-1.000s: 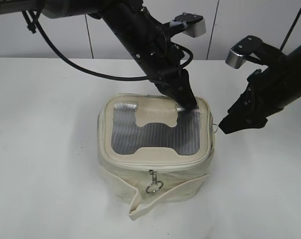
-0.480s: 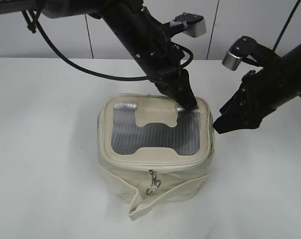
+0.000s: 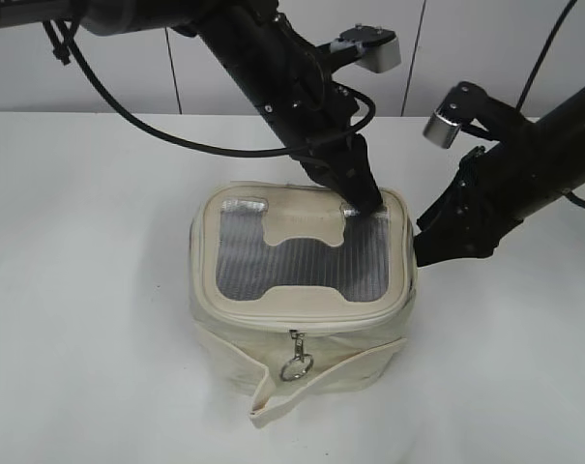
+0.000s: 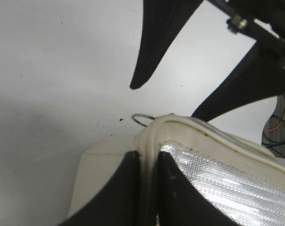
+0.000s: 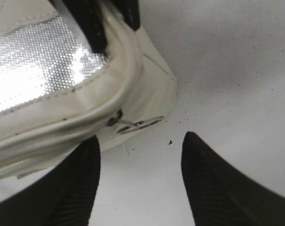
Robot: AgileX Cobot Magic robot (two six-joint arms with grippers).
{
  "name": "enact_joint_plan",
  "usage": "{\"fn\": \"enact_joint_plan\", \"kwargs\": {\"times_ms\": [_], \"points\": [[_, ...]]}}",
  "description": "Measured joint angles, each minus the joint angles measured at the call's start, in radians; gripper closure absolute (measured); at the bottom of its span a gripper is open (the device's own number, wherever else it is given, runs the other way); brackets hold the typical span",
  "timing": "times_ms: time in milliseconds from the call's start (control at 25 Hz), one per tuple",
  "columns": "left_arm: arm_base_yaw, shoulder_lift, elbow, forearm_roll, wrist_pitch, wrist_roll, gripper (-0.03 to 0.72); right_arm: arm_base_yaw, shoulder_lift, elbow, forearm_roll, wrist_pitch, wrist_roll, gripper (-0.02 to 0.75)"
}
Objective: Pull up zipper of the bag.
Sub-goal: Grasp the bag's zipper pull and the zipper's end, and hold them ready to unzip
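The zipper slider [image 5: 115, 117] sits short of the front ring pull, so my right gripper should draw the slider's ring [image 5: 141, 125] toward the front while my left gripper steadies the bag's rim.
The cream bag [image 3: 302, 319] stands mid-table, its silver ribbed lid panel [image 3: 292, 261] facing up. My left gripper [image 3: 369, 203] is shut on the lid's raised rim [image 4: 149, 146] at the back right corner, one finger on each side. A zipper slider [image 5: 115, 120] with its ring pull [image 5: 141, 125] sits on the bag's right side; the ring also shows in the left wrist view [image 4: 142, 119]. My right gripper [image 5: 141, 141] is open and empty, its tips [image 3: 425, 253] just short of that ring. A second ring pull [image 3: 297, 364] hangs at the front.
The loose cream strap [image 3: 316, 379] trails along the bag's front onto the white table [image 3: 89, 290]. A white wall [image 3: 485, 48] closes off the back. The black left arm reaches over the bag to its back right corner; the right arm comes in from the right.
My right gripper has moved left and down toward the bag's right side, ending close to the ring pull. The left gripper and the bag have not moved.
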Motion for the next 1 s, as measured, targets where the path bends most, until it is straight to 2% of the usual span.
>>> {"fn": "enact_joint_plan", "kwargs": {"times_ms": [360, 480, 600, 680, 1000], "points": [[0.000, 0.000, 0.000, 0.000, 0.000, 0.000, 0.608, 0.000, 0.065, 0.000, 0.072, -0.036, -0.015, 0.312], [0.000, 0.000, 0.000, 0.000, 0.000, 0.000, 0.608, 0.000, 0.067, 0.000, 0.092, -0.039, -0.043, 0.424], [0.000, 0.000, 0.000, 0.000, 0.000, 0.000, 0.608, 0.000, 0.067, 0.000, 0.088, -0.035, -0.049, 0.650], [0.000, 0.000, 0.000, 0.000, 0.000, 0.000, 0.608, 0.000, 0.067, 0.000, 0.070, -0.030, -0.036, 0.723], [0.000, 0.000, 0.000, 0.001, 0.000, 0.000, 0.608, 0.000, 0.000, 0.000, -0.094, 0.016, 0.160, 0.729]]}}
